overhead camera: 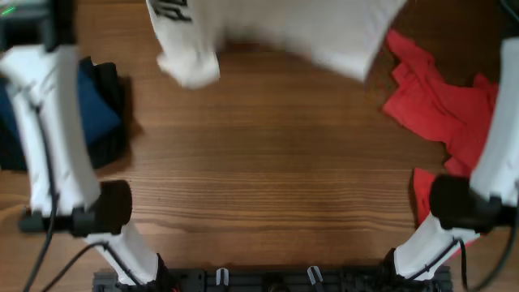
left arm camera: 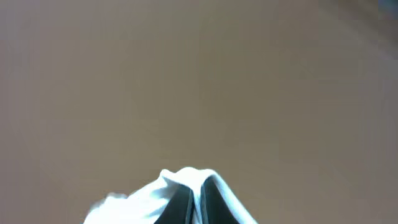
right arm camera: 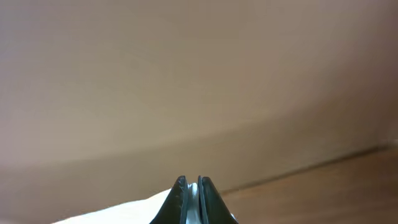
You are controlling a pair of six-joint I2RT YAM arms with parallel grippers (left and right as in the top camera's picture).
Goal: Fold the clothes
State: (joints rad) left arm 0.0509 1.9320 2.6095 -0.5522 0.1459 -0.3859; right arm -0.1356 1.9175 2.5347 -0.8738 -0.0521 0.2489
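Observation:
The white T-shirt is hanging in the air from both my grippers. My left gripper and right gripper should pull it back over the clear wood and lay it flat.
The white T-shirt with a black print hangs blurred across the far edge of the wooden table, one sleeve drooping at the left. In the left wrist view my left gripper is shut on a fold of the white cloth. In the right wrist view my right gripper is shut on a thin edge of the white cloth. Neither gripper's fingers show in the overhead view; only the arms reach up both sides.
A blue garment lies on a black one at the left, partly under my left arm. A crumpled red garment lies at the right, running under my right arm. The arm bases stand at the near edge.

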